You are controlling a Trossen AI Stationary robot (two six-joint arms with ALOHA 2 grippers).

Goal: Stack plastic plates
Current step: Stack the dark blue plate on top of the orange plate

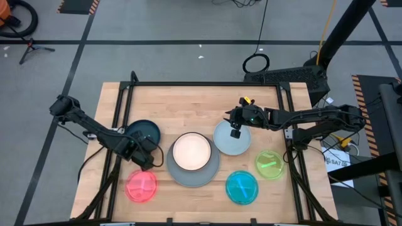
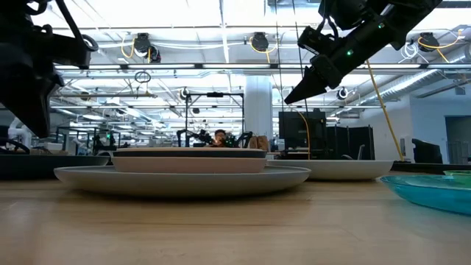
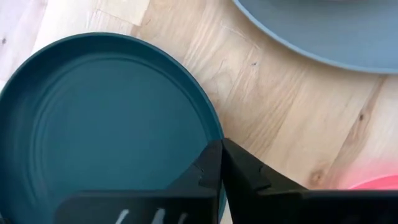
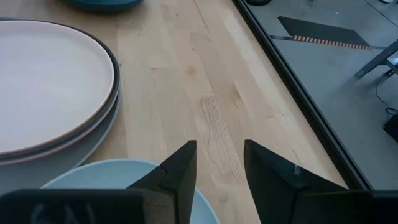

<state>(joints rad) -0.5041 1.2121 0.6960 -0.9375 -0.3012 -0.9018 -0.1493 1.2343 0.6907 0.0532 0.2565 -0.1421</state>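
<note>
The dark teal plate (image 2: 55, 166) is below my left gripper's closed fingers, so next I open the fingers and lower them around the plate's rim (image 3: 215, 117) before I lift the plate.
A dark teal plate (image 1: 142, 130) (image 3: 99, 124) lies left of centre, with my left gripper (image 1: 148, 156) (image 3: 221, 155) nearly shut above its near-right rim. At the centre, the big grey plate (image 1: 191, 176) (image 2: 184, 180) carries a stack topped by a peach-pink plate (image 1: 191, 152) (image 4: 50, 81); a dark rim and another pink one show beneath it. The pale blue plate (image 1: 231, 141) (image 4: 118, 180) rests flat to the stack's right. My right gripper (image 1: 236, 130) (image 4: 219, 165) (image 2: 300, 87) hangs open above the pale blue plate's far-left edge, touching nothing. My left gripper hovers above the dark teal plate's rim (image 3: 214, 134) on the side nearest the grey plate, one finger over the inside and one outside. The fingers come slanting down from the table's left side. The plate is not lifted.
Three small translucent plates lie along the near side: red (image 1: 141, 186) at left, cyan (image 1: 242, 187) (image 2: 434, 190) and green (image 1: 270, 164) at right. Bare wood runs along the far half of the table (image 1: 188, 103). A black frame borders the tabletop.
</note>
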